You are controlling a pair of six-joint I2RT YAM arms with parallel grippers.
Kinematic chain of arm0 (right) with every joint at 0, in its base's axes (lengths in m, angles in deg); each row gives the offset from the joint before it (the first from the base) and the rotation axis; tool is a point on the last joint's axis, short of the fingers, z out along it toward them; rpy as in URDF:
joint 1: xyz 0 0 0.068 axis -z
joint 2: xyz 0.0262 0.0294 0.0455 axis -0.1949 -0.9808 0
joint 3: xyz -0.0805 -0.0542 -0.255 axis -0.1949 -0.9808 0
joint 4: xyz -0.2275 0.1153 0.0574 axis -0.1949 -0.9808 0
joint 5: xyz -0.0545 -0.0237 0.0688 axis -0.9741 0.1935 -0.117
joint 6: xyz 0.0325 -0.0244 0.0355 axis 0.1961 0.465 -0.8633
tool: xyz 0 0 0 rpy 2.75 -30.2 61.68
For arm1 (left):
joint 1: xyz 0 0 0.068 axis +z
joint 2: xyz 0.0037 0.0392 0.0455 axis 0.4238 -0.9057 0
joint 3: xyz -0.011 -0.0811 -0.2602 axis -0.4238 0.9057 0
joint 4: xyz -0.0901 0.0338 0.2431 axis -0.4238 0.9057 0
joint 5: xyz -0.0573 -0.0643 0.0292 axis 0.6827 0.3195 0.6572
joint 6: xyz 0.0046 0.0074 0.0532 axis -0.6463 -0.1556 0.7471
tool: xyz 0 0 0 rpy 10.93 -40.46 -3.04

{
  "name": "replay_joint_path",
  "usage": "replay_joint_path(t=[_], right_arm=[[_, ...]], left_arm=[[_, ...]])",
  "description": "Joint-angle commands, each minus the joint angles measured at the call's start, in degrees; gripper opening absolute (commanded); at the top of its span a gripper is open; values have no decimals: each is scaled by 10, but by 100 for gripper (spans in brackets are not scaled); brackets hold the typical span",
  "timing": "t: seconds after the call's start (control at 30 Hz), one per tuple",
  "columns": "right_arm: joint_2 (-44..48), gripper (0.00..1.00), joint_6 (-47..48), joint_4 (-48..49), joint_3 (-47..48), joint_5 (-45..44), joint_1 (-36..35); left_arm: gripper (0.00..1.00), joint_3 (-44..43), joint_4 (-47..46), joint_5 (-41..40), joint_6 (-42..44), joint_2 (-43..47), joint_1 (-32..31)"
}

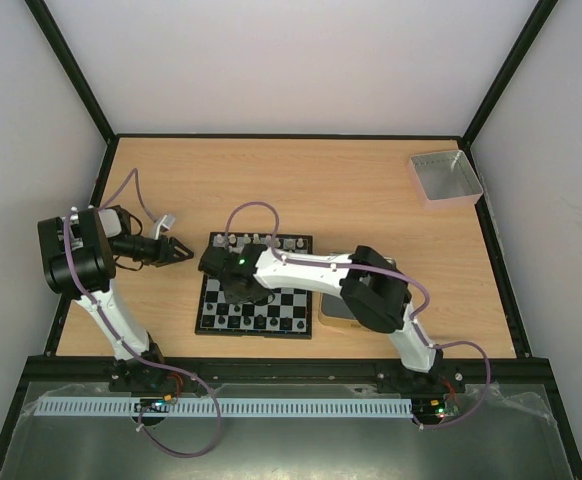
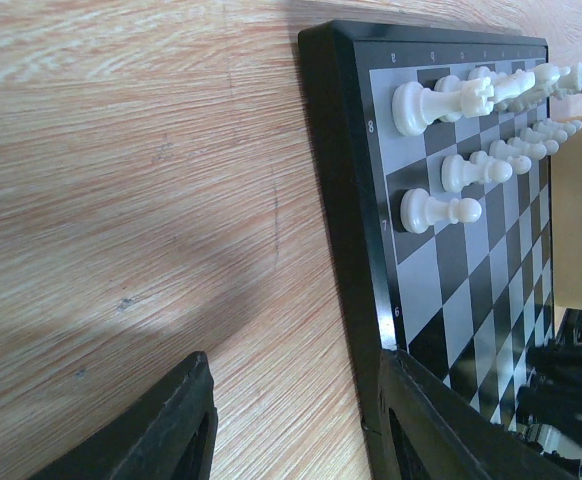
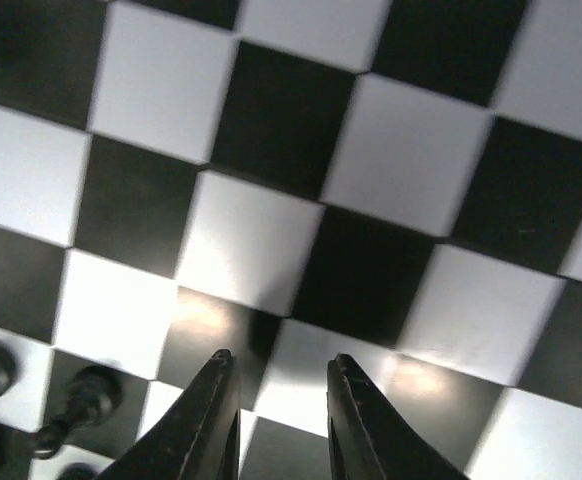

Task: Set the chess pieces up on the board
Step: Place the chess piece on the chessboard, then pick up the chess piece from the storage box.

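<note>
The squares (image 3: 163,408) beside the black pawns are empty. My right gripper should go on with open fingers to the gold-rimmed tin (image 1: 339,309) before it closes on a black pawn.
The board (image 1: 296,300) lies mid-table, with white chess pieces (image 1: 258,241) along its far rows and black ones (image 1: 233,322) along its near rows. In the left wrist view the white pieces (image 2: 439,103) stand in two rows on the board (image 2: 343,190). My left gripper (image 1: 183,252) hovers over bare wood just left of the board. It (image 2: 296,400) is open with nothing between its fingers. My right gripper (image 1: 243,292) hangs over the board's left half. It (image 3: 279,365) is slightly open over empty squares and holds nothing. Black pieces (image 3: 83,402) stand to its lower left.
A grey square tray (image 1: 444,177) sits at the table's far right corner. A gold-rimmed tin (image 1: 333,316) lies against the board's right side, partly under my right arm. Black frame posts line the table's edges.
</note>
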Motion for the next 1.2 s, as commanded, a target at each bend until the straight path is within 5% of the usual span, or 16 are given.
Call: replay_joint_path(t=[0.0,0.5,0.83,1.17], right_arm=[[75,23,-8,28,-50,-21,30],[336,23,-74,-48,-309,-159,162],[439,23,-31,33,-469,-83,304],[431,23,3,84,-510,-27,342]], left_arm=[[47,25,-27,-166,4,-47,6],[47,27,-29,-169,1,-46,5],[47,25,-33,-173,-4,-50,4],[47,27,-39,-178,-12,-51,5]])
